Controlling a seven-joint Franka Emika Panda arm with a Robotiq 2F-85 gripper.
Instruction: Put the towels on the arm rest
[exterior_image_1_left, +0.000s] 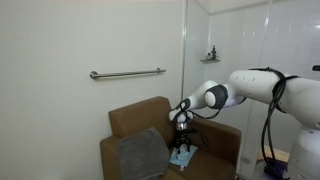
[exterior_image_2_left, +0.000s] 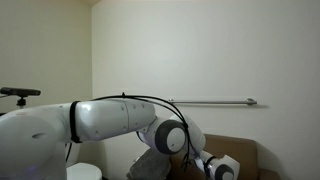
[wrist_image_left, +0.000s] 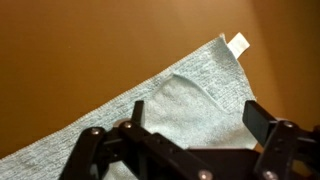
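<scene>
The light blue towel is lying flat, its raised fold just in front of my fingers. I should move my gripper over that fold and pinch it.
A light blue towel lies on the brown armchair, directly under my gripper. In the wrist view the same towel lies flat on the brown surface with one corner folded over and a white tag at its far corner. My gripper hovers just above it, fingers spread wide and holding nothing. A larger grey towel lies on the chair beside the blue one. The chair's far arm rest runs behind my gripper. In an exterior view the arm hides the blue towel.
A metal grab bar is fixed to the wall above the chair and also shows in an exterior view. A small wall shelf hangs near a glass panel. The robot base stands beside the chair.
</scene>
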